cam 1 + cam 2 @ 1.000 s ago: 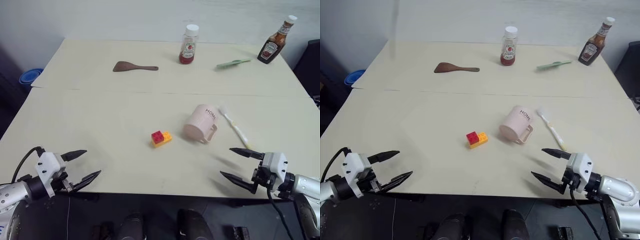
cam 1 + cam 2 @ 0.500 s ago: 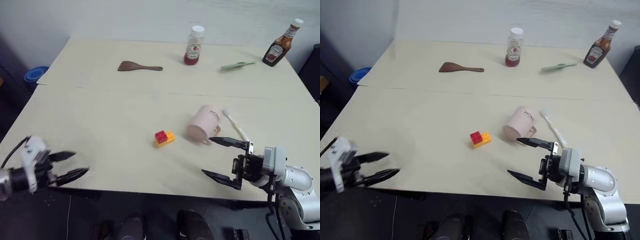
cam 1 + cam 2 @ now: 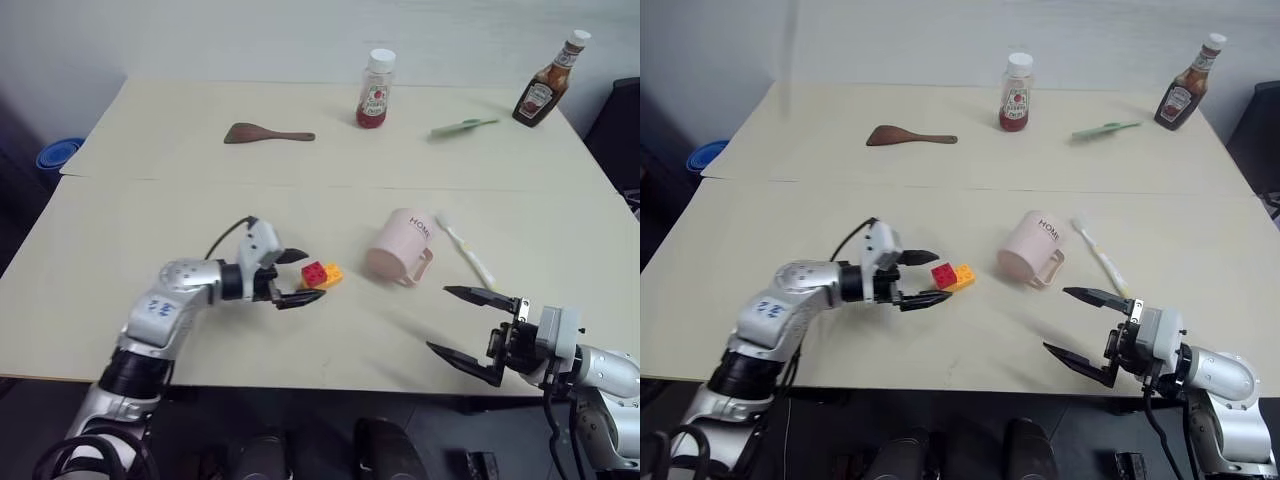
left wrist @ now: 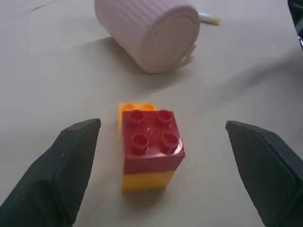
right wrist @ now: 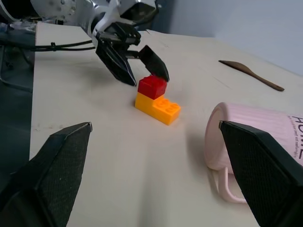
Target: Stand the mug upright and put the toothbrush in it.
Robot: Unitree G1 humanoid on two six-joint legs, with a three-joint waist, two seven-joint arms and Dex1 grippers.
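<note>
The red and yellow brick (image 3: 322, 275) is filling the space beside the mug, so next my left gripper carries it clear (image 3: 107, 283) before my right gripper sets the mug upright.
The pale pink mug (image 3: 400, 248) lies on its side at centre right of the table, base towards me, handle near the tabletop. The white toothbrush (image 3: 468, 253) lies flat just right of it, not touching. My left gripper (image 3: 313, 276) is open at the left end of a red and yellow brick (image 3: 322, 274), left of the mug. Its fingers (image 4: 71, 165) flank the brick without gripping it. My right gripper (image 3: 437, 318) hangs open over the front edge, nearer than the toothbrush, holding nothing.
At the back of the table (image 3: 180, 200) lie a brown spatula (image 3: 268, 134), a white-capped red sauce bottle (image 3: 375, 90), a pale green utensil (image 3: 465, 126) and a brown sauce bottle (image 3: 543, 92). A blue object (image 3: 55, 155) sits beyond the left edge.
My left arm has swung from the table's front left corner forward and right to the brick, still open. The right gripper stays open near the front right edge.
</note>
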